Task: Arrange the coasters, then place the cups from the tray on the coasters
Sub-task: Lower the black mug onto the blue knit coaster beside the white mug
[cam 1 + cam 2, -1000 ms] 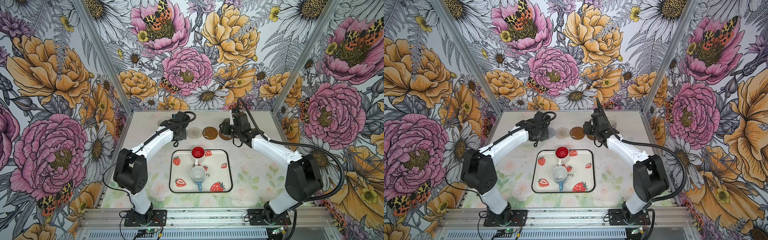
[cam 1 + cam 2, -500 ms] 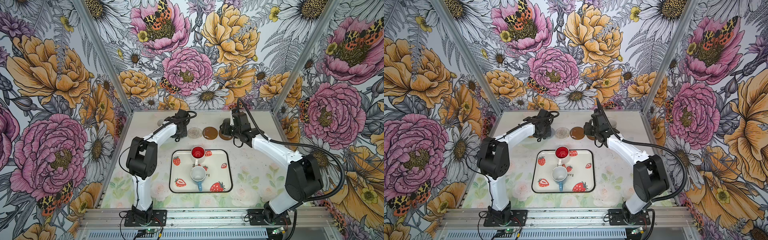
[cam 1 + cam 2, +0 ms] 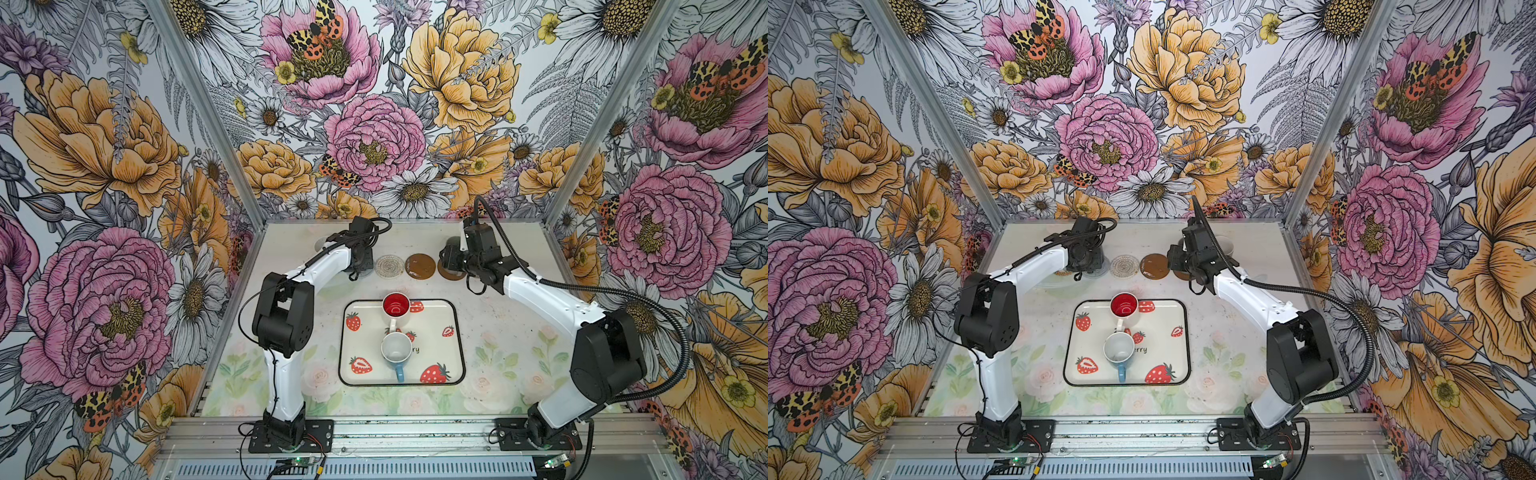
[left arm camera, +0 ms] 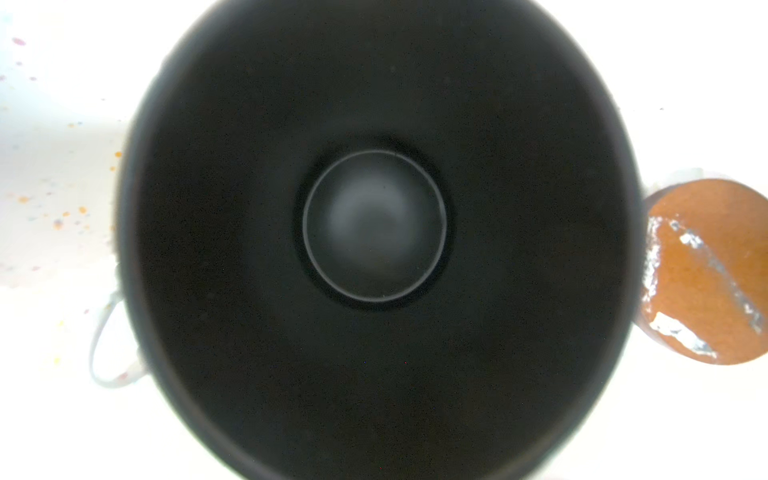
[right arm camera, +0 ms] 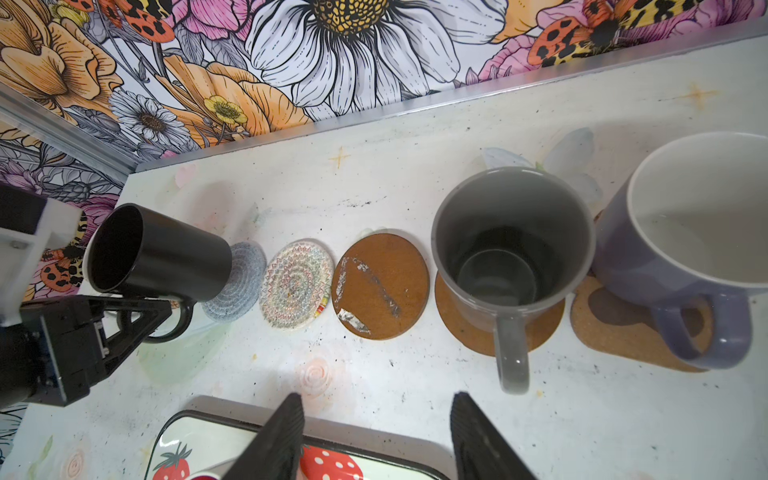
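The black cup [image 5: 182,256] hangs upright by its handle above the blue-grey woven coaster [image 5: 243,283], so my left gripper keeps bringing it down until the cup's base rests there.
My left gripper [image 5: 166,313] is shut on the handle of the black cup [image 5: 158,253], whose base hangs above the blue-grey woven coaster [image 5: 243,282]. The left wrist view looks straight down into that cup [image 4: 374,224]. The beaded coaster [image 5: 297,284] and a brown disc coaster [image 5: 380,286] lie bare. A grey cup [image 5: 511,257] stands on the other brown disc, and a lavender cup [image 5: 698,241] on the paw-shaped coaster. My right gripper [image 5: 378,419] hangs open and empty near the tray's far rim. The tray [image 3: 449,353] holds the red-inside cup [image 3: 395,305] and the light blue cup [image 3: 395,349].
A white cup [image 3: 322,243] stands behind my left arm at the row's left end, beside a tan rattan coaster [image 3: 1063,272]. The back wall runs close behind the coaster row. Both arms stretch along the tray's two sides.
The left arm's elbow has swung up and inward while its wrist stayed over the black cup. The right arm has not moved.
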You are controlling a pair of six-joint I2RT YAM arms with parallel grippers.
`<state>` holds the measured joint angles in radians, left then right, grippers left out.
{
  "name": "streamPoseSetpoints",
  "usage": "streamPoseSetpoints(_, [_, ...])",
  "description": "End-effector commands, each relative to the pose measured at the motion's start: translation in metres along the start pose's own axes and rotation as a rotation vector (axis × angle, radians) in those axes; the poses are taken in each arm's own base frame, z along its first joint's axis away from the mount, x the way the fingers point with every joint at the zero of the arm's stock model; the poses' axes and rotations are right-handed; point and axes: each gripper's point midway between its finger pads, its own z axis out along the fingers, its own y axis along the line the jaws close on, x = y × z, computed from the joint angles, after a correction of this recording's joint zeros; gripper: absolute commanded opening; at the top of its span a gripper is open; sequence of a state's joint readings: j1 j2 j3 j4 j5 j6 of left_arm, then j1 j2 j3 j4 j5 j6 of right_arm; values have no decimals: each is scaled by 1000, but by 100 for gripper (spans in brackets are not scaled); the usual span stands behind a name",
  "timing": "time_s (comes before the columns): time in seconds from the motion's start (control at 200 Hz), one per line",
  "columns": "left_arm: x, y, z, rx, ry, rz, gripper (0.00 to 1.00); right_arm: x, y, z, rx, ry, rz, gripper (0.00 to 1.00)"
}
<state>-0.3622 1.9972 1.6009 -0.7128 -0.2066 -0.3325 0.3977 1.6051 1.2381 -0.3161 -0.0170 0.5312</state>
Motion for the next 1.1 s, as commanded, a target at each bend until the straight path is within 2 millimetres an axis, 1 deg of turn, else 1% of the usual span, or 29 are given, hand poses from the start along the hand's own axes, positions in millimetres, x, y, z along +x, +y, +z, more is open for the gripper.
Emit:
streamPoseSetpoints(0.0, [-28,-10,-2,60,-92,-5,0,-12,5,-2,-19,-16,13,59])
streamPoseSetpoints(0.175, [-26,-9,6,53,-86,1,0,-11,7,-1,-26,-10,16,58])
streamPoseSetpoints(0.48, [-23,-4,12,27,-81,14,0,-9,7,2,-28,-1,19,58])
streamPoseSetpoints(0.645, [-21,-4,11,28,-80,21,0,-8,8,4,-29,3,20,58])
streamPoseSetpoints(0.655, [-22,0,11,6,-87,20,0,-8,8,4,-30,3,20,58])
streamPoseSetpoints(0.695, [-23,2,10,-5,-91,23,0,-9,8,4,-31,1,20,58])
streamPoseSetpoints(0.781, [-22,1,10,-8,-91,28,0,-8,8,5,-30,4,20,58])
streamPoseSetpoints(0.796, [-22,4,11,-11,-90,25,0,-7,8,5,-30,5,19,58])
streamPoseSetpoints(0.876, [-19,1,10,-9,-87,34,0,-7,8,6,-32,8,21,58])
streamPoseSetpoints(1.096, [-15,0,12,-12,-79,40,0,-6,9,8,-34,13,21,58])
